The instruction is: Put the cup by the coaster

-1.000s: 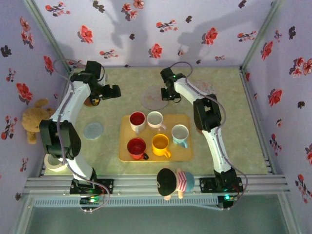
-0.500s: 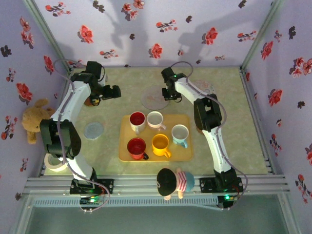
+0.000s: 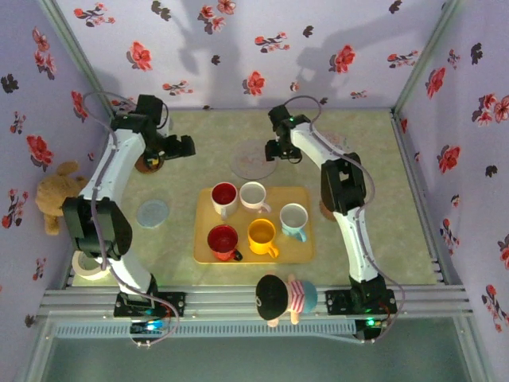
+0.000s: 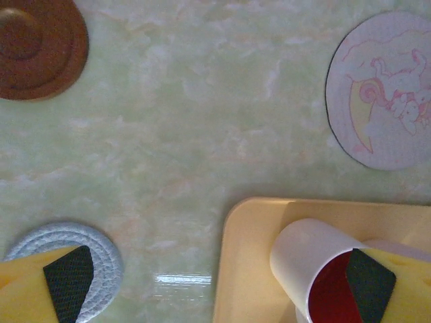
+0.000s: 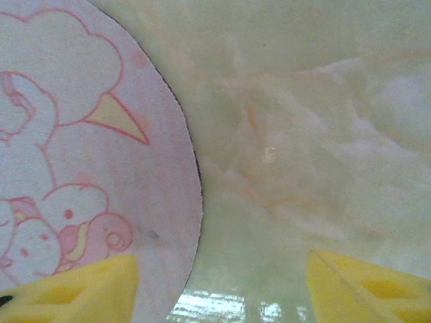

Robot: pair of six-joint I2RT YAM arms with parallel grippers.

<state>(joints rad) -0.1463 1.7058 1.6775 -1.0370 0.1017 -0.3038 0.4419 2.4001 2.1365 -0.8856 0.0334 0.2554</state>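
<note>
The blue-grey coaster [image 3: 153, 212] is beside the tray and far from my right gripper, so my left gripper needs to close, press down and slide it next to the pink coaster.
Several cups stand on the yellow tray [image 3: 306, 251]: a white cup with a red inside [image 3: 223, 196], a white one [image 3: 254, 194], a pale teal one [image 3: 293, 216], a red one [image 3: 223, 239] and a yellow one [image 3: 262, 235]. A pink cartoon coaster [image 3: 248, 162] lies flat just behind the tray. My right gripper [image 3: 281, 152] hangs open at its right edge; the pink coaster [image 5: 74, 155] lies left of the empty gap of the right gripper [image 5: 222, 296]. My left gripper [image 3: 181, 146] is open over bare table, holding nothing.
A brown coaster [image 3: 147, 164] and a blue-grey coaster [image 3: 153, 212] lie left of the tray, another pale coaster [image 3: 340, 143] behind the right arm. A teddy bear [image 3: 56, 195], a tape roll [image 3: 87, 267] and a doll [image 3: 282, 298] sit at the edges. Flowered walls close in three sides.
My right gripper has gone from shut to open and drawn slightly back from the pink coaster, which stays flat on the table. The left arm has barely shifted.
</note>
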